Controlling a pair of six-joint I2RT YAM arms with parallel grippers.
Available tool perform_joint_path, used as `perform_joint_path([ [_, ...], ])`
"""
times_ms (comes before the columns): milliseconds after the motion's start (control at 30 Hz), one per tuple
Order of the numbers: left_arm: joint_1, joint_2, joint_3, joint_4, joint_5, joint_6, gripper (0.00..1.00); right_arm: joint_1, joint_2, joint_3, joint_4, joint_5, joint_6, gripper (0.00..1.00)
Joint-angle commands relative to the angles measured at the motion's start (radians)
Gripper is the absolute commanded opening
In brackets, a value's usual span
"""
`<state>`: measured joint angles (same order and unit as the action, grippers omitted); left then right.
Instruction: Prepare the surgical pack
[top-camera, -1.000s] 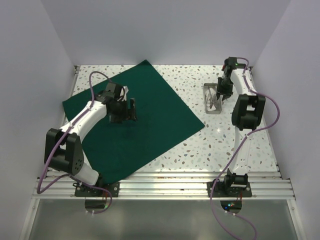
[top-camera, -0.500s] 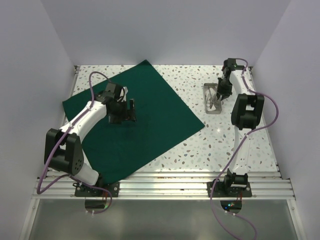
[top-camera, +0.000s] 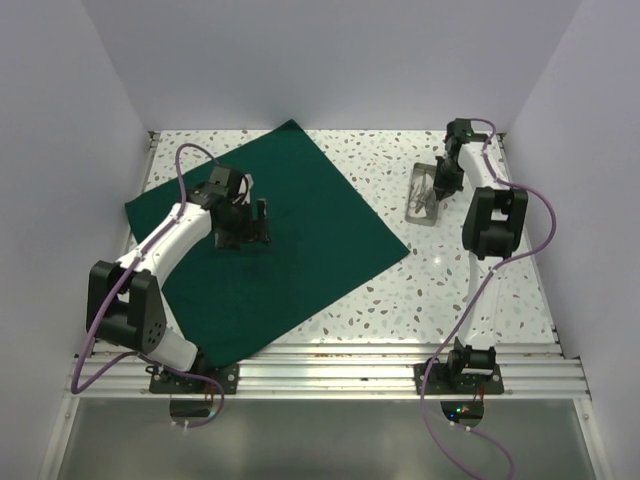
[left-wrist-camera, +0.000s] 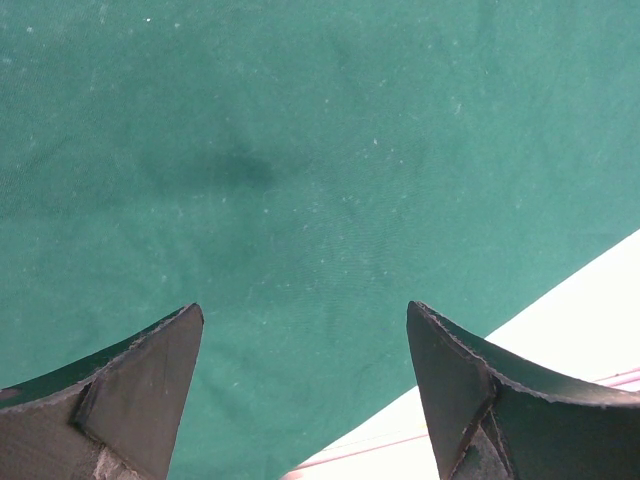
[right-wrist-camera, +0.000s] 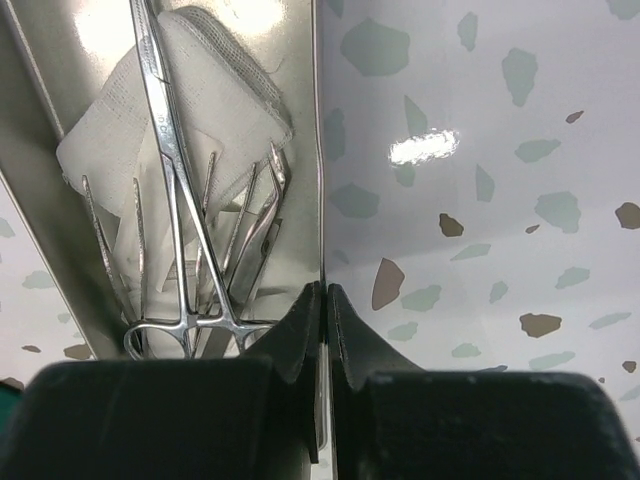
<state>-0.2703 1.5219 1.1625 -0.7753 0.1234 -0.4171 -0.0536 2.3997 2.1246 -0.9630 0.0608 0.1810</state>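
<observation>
The silver tray's thin side (right-wrist-camera: 320, 160) is in my right gripper's fingers and the dark green cloth is flat, so the gripper keeps going to the cloth's middle (top-camera: 292, 245) and lets go there.
The surgical pack lies in parts. Its dark green cloth (top-camera: 310, 240) is spread flat on the left half of the table. My left gripper (top-camera: 250, 226) hovers over the cloth (left-wrist-camera: 300, 150), and in the left wrist view this gripper (left-wrist-camera: 305, 315) is open with nothing between its fingers. At the back right sits the silver tray (top-camera: 412, 212), holding steel instruments (right-wrist-camera: 178, 190) on white pads (right-wrist-camera: 215, 110). My right gripper (top-camera: 444, 184) is at the tray's right side. In the right wrist view this gripper (right-wrist-camera: 325, 295) is shut on the tray's thin right wall (right-wrist-camera: 318, 150).
The table is speckled terrazzo (top-camera: 450, 280) between white walls. An aluminium rail (top-camera: 330, 372) carrying both arm bases runs along the near edge. The cloth's edge runs beside a pale surface (left-wrist-camera: 590, 310) in the left wrist view.
The right gripper's jaws have closed onto the tray's wall, and the tray has turned slightly. The left gripper has barely moved over the cloth.
</observation>
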Motion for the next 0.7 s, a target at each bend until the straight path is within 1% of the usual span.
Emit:
perform_joint_path([
  [0, 0.006, -0.028, 0.023, -0.012, -0.025, -0.029, 0.87, -0.003, -0.094, -0.05, 0.056, -0.018, 0.066, 0.0],
  [33, 0.006, -0.025, 0.026, -0.015, -0.033, -0.032, 0.87, -0.003, -0.121, -0.107, 0.079, -0.019, 0.092, 0.0],
  [100, 0.006, -0.013, 0.035, -0.022, -0.047, -0.04, 0.86, -0.003, -0.167, -0.147, 0.113, -0.013, 0.113, 0.0],
  [167, 0.006, 0.0, 0.052, -0.028, -0.063, -0.054, 0.87, -0.003, -0.2, -0.155, 0.112, -0.035, 0.115, 0.0],
  [300, 0.008, 0.026, 0.081, -0.065, -0.155, -0.084, 0.88, 0.006, -0.229, -0.129, 0.057, -0.059, 0.12, 0.0],
  [333, 0.011, 0.037, 0.085, -0.068, -0.165, -0.094, 0.88, 0.021, -0.25, -0.133, 0.05, -0.084, 0.121, 0.0],
  [400, 0.025, 0.05, 0.095, -0.079, -0.18, -0.104, 0.89, 0.043, -0.278, -0.147, 0.05, -0.078, 0.123, 0.0],
  [500, 0.078, 0.052, 0.083, -0.064, -0.136, -0.123, 0.89, 0.107, -0.313, -0.16, 0.04, -0.101, 0.135, 0.0],
  [567, 0.123, 0.034, 0.072, -0.055, -0.128, -0.141, 0.89, 0.193, -0.317, -0.131, 0.006, -0.099, 0.132, 0.0],
  [667, 0.169, 0.008, 0.065, -0.058, -0.157, -0.169, 0.89, 0.328, -0.321, -0.121, 0.012, -0.105, 0.156, 0.0],
])
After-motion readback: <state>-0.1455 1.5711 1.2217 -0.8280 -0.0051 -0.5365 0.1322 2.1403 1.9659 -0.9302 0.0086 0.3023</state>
